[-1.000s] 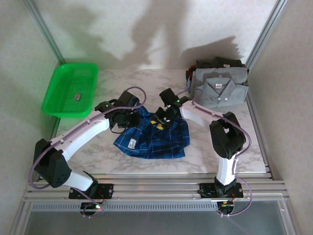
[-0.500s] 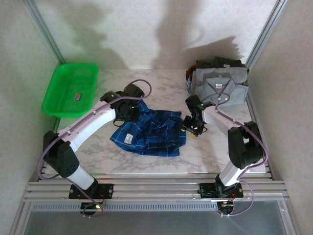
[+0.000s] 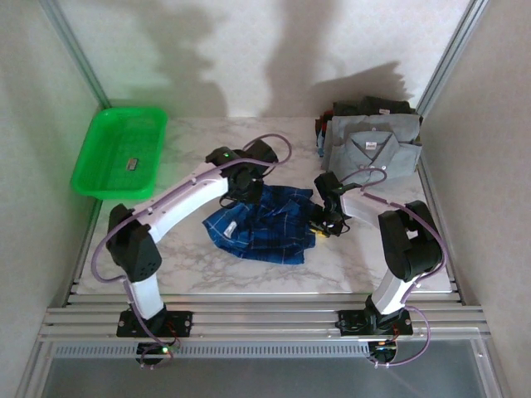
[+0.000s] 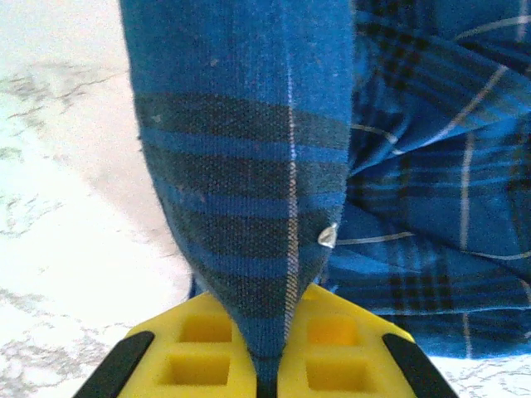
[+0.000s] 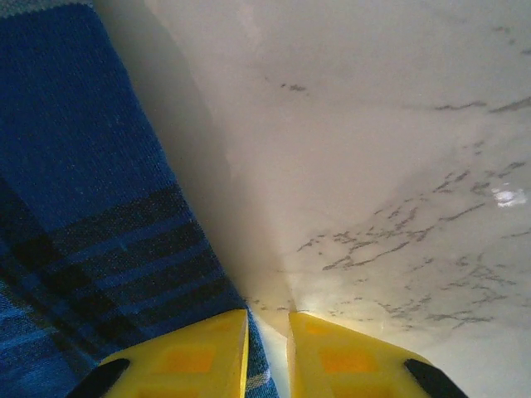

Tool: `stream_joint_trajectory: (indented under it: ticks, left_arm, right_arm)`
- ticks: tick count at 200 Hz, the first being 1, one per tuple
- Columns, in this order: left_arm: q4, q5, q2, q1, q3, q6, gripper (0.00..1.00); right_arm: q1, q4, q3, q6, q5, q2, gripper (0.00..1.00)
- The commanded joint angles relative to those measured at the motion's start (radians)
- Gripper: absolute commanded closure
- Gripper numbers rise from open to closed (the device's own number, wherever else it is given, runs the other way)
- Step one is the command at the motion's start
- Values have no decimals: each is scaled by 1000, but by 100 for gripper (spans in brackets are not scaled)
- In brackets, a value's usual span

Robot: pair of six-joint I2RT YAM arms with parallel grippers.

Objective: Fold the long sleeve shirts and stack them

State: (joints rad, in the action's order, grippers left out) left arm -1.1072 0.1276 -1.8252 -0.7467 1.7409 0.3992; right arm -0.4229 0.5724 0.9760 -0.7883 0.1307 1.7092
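The plaid fold (image 4: pixel 249 182) is pinched and the way over the shirt is clear. My left gripper should go next to the shirt's edge (image 3: pixel 308 213) by my right gripper and let go there.
The dark blue plaid shirt (image 3: pixel 267 234) lies bunched at the table's middle. My left gripper (image 3: pixel 249 184) hovers over its upper edge, shut on a fold of the plaid cloth (image 4: pixel 241 166) that rises taut from between the yellow pads (image 4: pixel 199 348). My right gripper (image 3: pixel 322 222) sits low at the shirt's right edge. Its yellow fingers (image 5: pixel 187 356) stand slightly apart, with the plaid edge (image 5: pixel 75 207) along the left finger and bare marble showing in the gap. The folded grey shirt (image 3: pixel 373 149) rests on darker folded ones (image 3: pixel 373 106) at the back right.
A green plastic basket (image 3: pixel 99 170) with a small item inside stands at the back left. White marble tabletop (image 3: pixel 365 257) extends to the right of the plaid shirt. Metal frame posts rise at both back corners.
My left gripper has carried the plaid fold rightward across the shirt, making the shirt narrower. My right gripper moved from over the shirt to its right edge and lowered there.
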Motion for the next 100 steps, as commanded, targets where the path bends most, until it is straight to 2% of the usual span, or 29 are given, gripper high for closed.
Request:
stream_joint_trajectory:
  ticks: [1,54,100]
  left_arm:
    - [-34,0,-52,-46,60,32,100]
    - [62,-117,-124,-96,119,121,100]
    - [207,-248,-161,-119,85,202,100]
  right_arm:
    - [-13,-88,-21,-5,63,9,82]
    - [-11,-100,-39,-15,74,-2,83]
    - [-12,-105,-57,-22,78,-15,83]
